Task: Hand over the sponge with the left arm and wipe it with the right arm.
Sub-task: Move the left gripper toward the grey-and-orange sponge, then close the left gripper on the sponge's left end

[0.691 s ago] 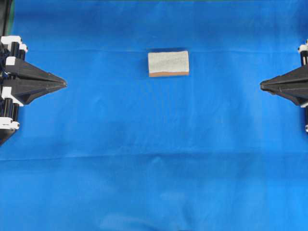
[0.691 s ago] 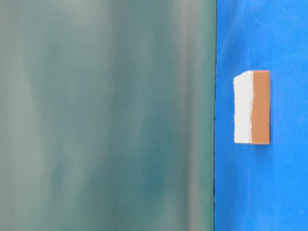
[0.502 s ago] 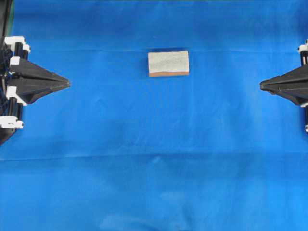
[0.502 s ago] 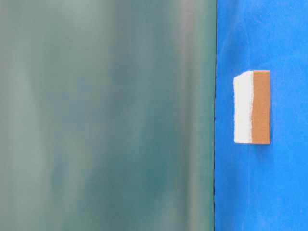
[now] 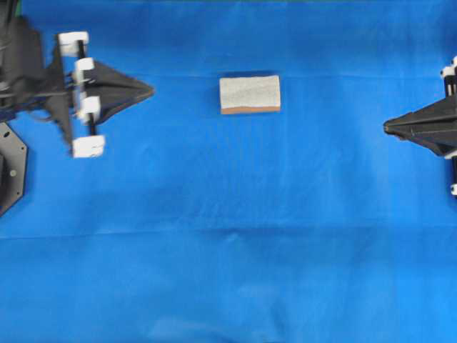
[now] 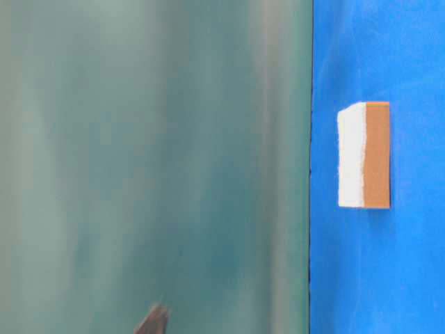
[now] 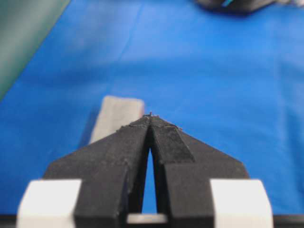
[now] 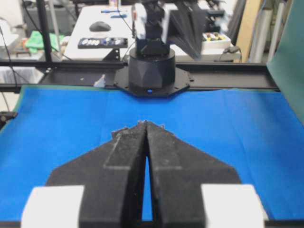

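The sponge's short end (image 5: 223,95) points at my left gripper across clear blue cloth. I should keep reaching and open my shut fingers until they are around the sponge's long sides (image 5: 237,94), and then close them.
The sponge (image 5: 249,93) lies flat on the blue cloth, speckled grey face up with a thin orange edge toward the front; in the table-level view the sponge (image 6: 363,154) shows white and orange layers. My left gripper (image 5: 151,91) is shut and empty, its tip pointing at the sponge from the left with a clear gap between them. In the left wrist view the sponge (image 7: 116,116) shows just beyond and left of the shut left gripper (image 7: 150,115). My right gripper (image 5: 386,126) rests shut and empty at the right edge; in its wrist view the right gripper (image 8: 145,123) meets at the tips.
A blue cloth (image 5: 228,236) covers the table. A green backdrop (image 6: 153,167) fills much of the table-level view. The left arm's black base (image 8: 151,71) stands at the cloth's far side in the right wrist view, with desks and clutter behind.
My left arm has swung out from the left edge, up and rightward toward the sponge, and is motion-blurred. The sponge and the right gripper have not moved.
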